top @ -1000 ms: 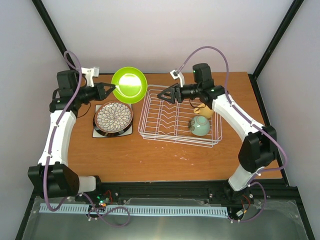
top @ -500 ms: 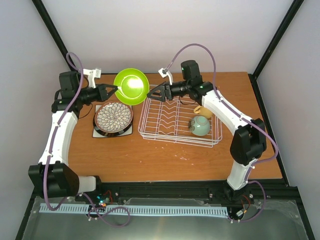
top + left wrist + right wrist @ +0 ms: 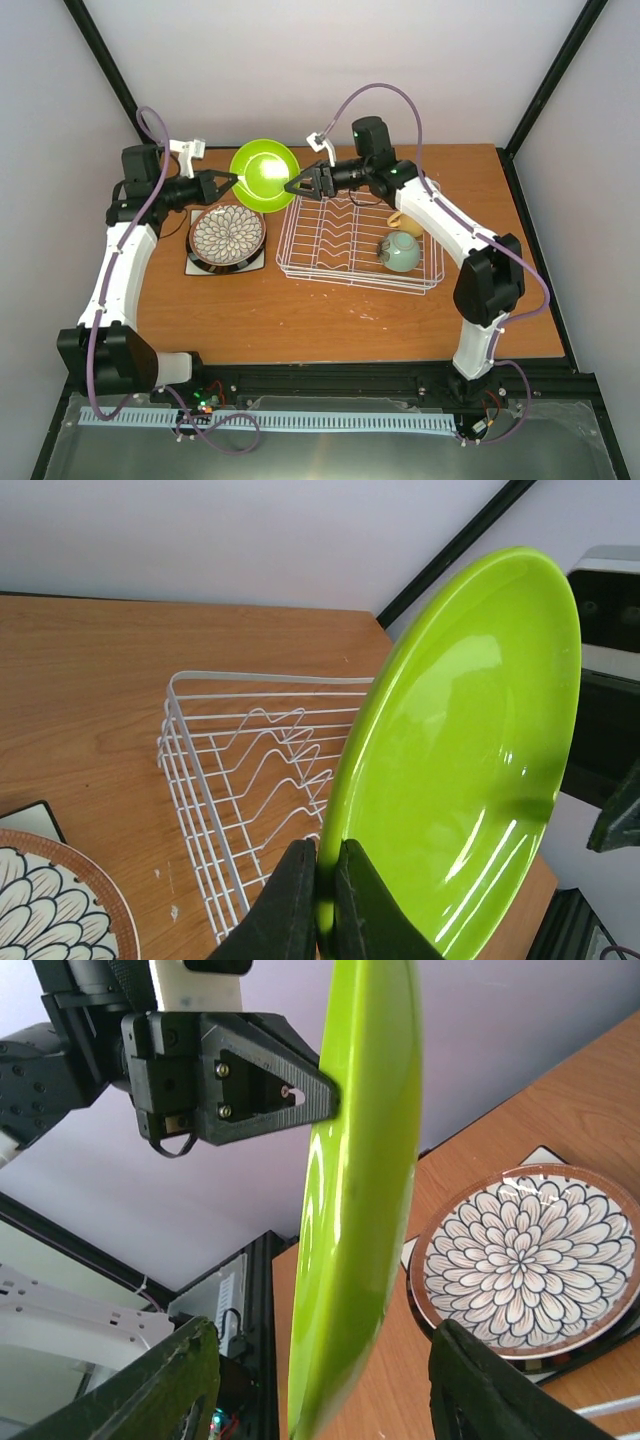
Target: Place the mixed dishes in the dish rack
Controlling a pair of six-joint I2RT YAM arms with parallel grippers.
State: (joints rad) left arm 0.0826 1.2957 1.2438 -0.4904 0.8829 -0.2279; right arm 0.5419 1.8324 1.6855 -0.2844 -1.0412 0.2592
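Next, my right gripper takes the plate's free rim (image 3: 296, 172) and stands the plate in the rack's slots, because my left gripper is holding the lime-green plate (image 3: 265, 175) short of those slots.
My left gripper (image 3: 233, 179) is shut on the left rim of the lime-green small plate (image 3: 265, 174), holding it on edge above the table by the white wire dish rack (image 3: 330, 262). In the left wrist view the fingers (image 3: 296, 900) pinch the rim of the lime-green plate (image 3: 470, 750). My right gripper (image 3: 293, 186) is open, its fingers either side of the plate's right rim (image 3: 360, 1220). The petal-patterned plate (image 3: 227, 235) lies stacked on a white square plate (image 3: 192, 266). A pale mint bowl (image 3: 401, 252) and pale yellow mug (image 3: 408, 221) sit in the rack.
The black frame posts stand at the back corners. The table's right edge (image 3: 530, 240) lies beyond the rack. A dark rim shows under the petal plate.
My right gripper has moved left across the rack's back edge to the green plate's right rim. The left gripper has brought the plate slightly rightward.
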